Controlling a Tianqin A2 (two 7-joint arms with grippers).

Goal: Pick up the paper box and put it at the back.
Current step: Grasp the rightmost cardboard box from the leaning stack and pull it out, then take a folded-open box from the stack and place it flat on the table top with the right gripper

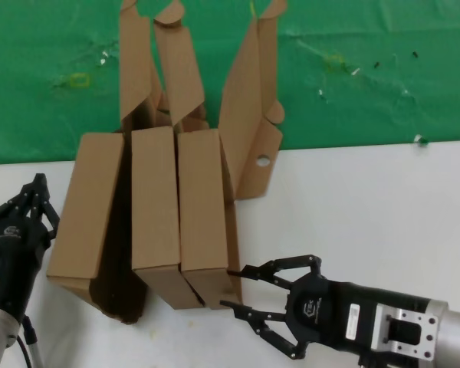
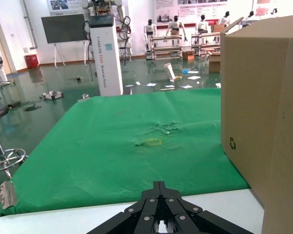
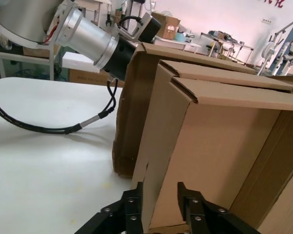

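Observation:
My gripper will bring up only the paper box [image 1: 203,201] when it lifts, because a dark slit [image 1: 191,289] separates that box from the middle box.
Three brown cardboard boxes stand on edge side by side, their lids open over the green cloth [image 1: 368,77]. The right-hand paper box [image 1: 203,207] has a lid flap with a round hole. My right gripper [image 1: 230,288] is open at that box's near end. In the right wrist view my right gripper [image 3: 158,197] has its jaws on either side of the near wall of the paper box [image 3: 219,146], not closed on it. My left gripper [image 1: 37,182] is shut and empty, left of the boxes; the left wrist view shows it [image 2: 159,186] above the white table edge.
The middle box [image 1: 153,203] stands tight against the paper box, with the left box [image 1: 88,207] beyond it. The left box [image 2: 263,107] is close beside my left gripper. The white tabletop [image 1: 368,215] stretches right of the boxes. My left arm [image 3: 88,34] shows left of them.

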